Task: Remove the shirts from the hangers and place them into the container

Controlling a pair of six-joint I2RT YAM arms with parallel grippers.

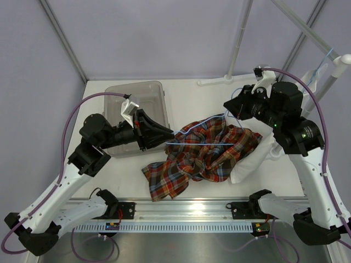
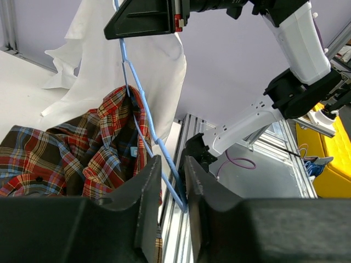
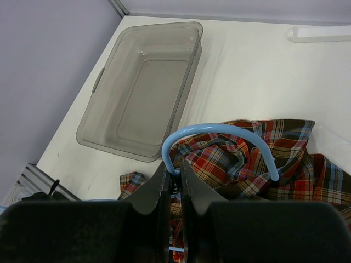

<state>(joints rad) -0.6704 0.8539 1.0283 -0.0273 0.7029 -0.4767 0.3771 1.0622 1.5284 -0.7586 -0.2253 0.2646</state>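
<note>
The robot's right gripper is shut on the hook's base (image 3: 174,171), so it should open and back away before the left gripper hangs the hanger on the rack pole (image 1: 306,29).
The plaid shirt (image 1: 197,161) (image 2: 60,153) (image 3: 241,164) lies crumpled mid-table with a light-blue hanger (image 1: 200,144) (image 2: 175,194) still inside it. My right gripper (image 1: 228,107) (image 3: 174,167) is shut on the base of the hanger's hook (image 3: 219,129), holding it above the cloth. My left gripper (image 1: 171,136) (image 2: 171,164) has its jaws narrowed on the hanger's outer corner, and the wire sits between the fingers, not yet gripped. The white shirt (image 1: 249,161) (image 2: 159,60) hangs from the rack on the right, beside the plaid one. The empty grey container (image 1: 145,96) (image 3: 148,82) sits at the back left, behind my left gripper.
A white rack pole (image 1: 238,41) rises at the back. Another blue hanger (image 1: 321,74) hangs on the rack at the far right. An aluminium rail (image 1: 186,208) runs along the near table edge. Purple walls close in the left and back.
</note>
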